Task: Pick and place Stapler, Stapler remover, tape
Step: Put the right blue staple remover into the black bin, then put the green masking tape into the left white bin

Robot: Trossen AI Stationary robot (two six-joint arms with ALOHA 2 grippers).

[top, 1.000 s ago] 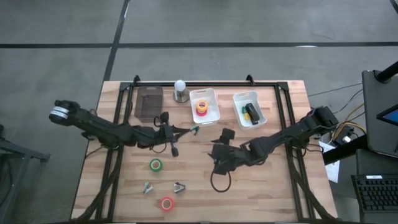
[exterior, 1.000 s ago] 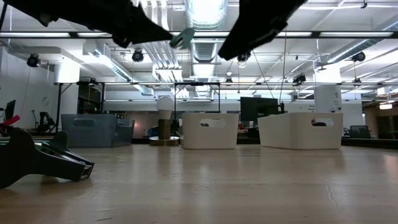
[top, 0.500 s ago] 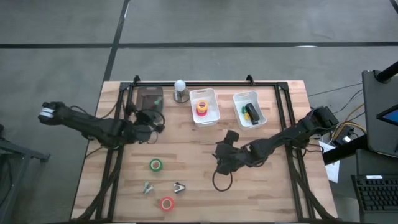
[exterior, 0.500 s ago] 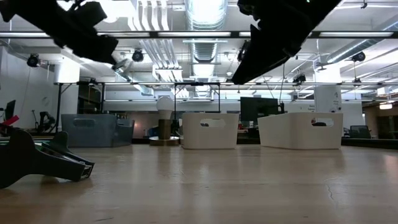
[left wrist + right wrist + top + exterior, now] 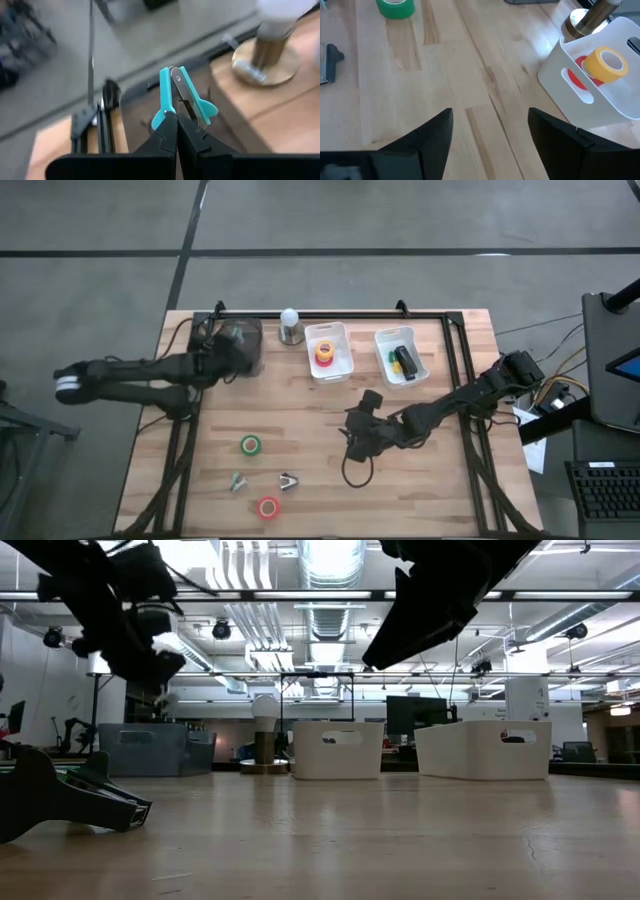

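My left gripper is holding the teal staple remover and should let it go into the dark bin, then take the tape, because the green tape lies far across from my right gripper.
In the left wrist view my left gripper is shut on a teal staple remover, above the dark bin. From above, that gripper hangs over the dark bin at the table's far left. My right gripper is open and touches nothing; it hovers mid-table. Green tape and red tape lie flat on the table. A yellow roll sits in a white bin. The black stapler lies in the second white bin. My left gripper pinches the teal staple remover by one end between its two fingers. The rest of the remover sticks out beyond the fingertips. It is lifted clear, above the dark bin.
Two more small staple removers lie near the table's near edge by the red tape. A white-topped metal post stands between the dark bin and the first white bin. There is open wood between the two arms.
My left gripper has carried the teal staple remover from the table's middle toward the far left, ending over the dark bin, and has stayed shut on it. The right arm has kept nearly still.
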